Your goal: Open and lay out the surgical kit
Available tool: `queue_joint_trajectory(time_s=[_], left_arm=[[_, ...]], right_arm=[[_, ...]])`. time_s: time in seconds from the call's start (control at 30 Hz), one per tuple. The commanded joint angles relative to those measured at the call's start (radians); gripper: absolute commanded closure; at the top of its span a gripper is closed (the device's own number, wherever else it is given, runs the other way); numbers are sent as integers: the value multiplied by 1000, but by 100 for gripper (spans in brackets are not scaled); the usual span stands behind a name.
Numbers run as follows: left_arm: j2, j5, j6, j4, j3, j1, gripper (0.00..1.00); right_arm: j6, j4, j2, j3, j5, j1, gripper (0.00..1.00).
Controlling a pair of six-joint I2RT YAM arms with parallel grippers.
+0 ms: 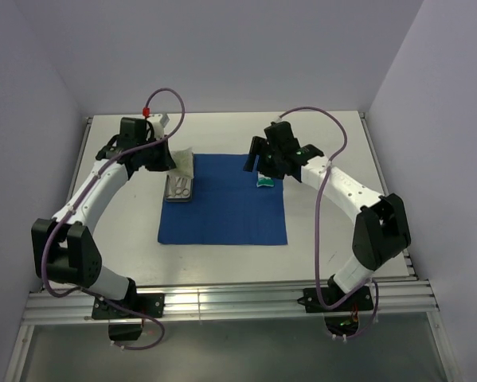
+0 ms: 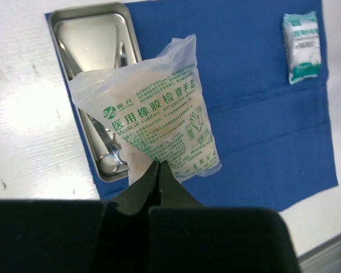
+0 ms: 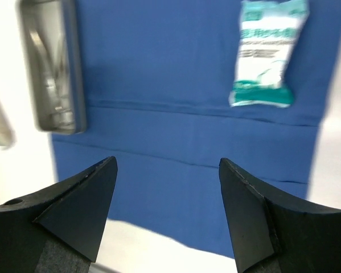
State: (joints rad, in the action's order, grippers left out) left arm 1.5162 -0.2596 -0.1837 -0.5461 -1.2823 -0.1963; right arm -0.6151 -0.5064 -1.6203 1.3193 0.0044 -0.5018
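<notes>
I should continue to move the glove packet [image 1: 183, 165] with my left gripper to the cloth [image 1: 240, 178] beside the smaller packet and let go there. The glove packet is clear above the steel tray, and that spot is open.
The royal-blue cloth [image 1: 226, 203] of the surgical kit lies spread flat on the table. A steel tray [image 1: 179, 189] holding steel instruments [image 2: 105, 142] rests on its left edge. My left gripper [image 2: 159, 166] is shut on a corner of a whitish glove packet [image 2: 159, 122] with green print, which hangs above the tray. A second, smaller white and green packet [image 1: 265, 182] lies on the cloth's far right part. My right gripper [image 3: 167, 165] hovers open over the cloth, near that packet [image 3: 267, 54], with nothing between its fingers.
White tabletop [image 1: 318, 239] surrounds the cloth. Raised rails run along the table's left and right sides, and an aluminium frame [image 1: 222, 302] with the arm bases lines the near edge. Pale walls close in the back and sides.
</notes>
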Motion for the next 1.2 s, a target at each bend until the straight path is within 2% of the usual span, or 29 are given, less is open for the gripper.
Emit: queue_joint_trajectory(time_s=[0.0,0.17,0.33,0.47,0.57,0.73,1.17], left_arm=[[-70,-85,-36,89,52,-8,100],[-51,-83,-92,150,78,-69,100],[19,-35,-233,225,67,-155,100],[67,49,-290,331,48,-270,100],[140,86,-315,344,-4,-314,100],[290,42,-365,377,-93,-336,100],[466,40,-335,437,-203,-374,100]], right_arm=[[-70,123,79,-37,-87,-9,20],[-80,134,128,-68,-32,-7,20],[-71,74,189,-77,74,0,20],[-74,52,247,-103,123,23,14],[-80,28,273,-120,144,49,9],[-95,22,312,-155,146,88,0],[-44,8,312,-146,124,114,0]])
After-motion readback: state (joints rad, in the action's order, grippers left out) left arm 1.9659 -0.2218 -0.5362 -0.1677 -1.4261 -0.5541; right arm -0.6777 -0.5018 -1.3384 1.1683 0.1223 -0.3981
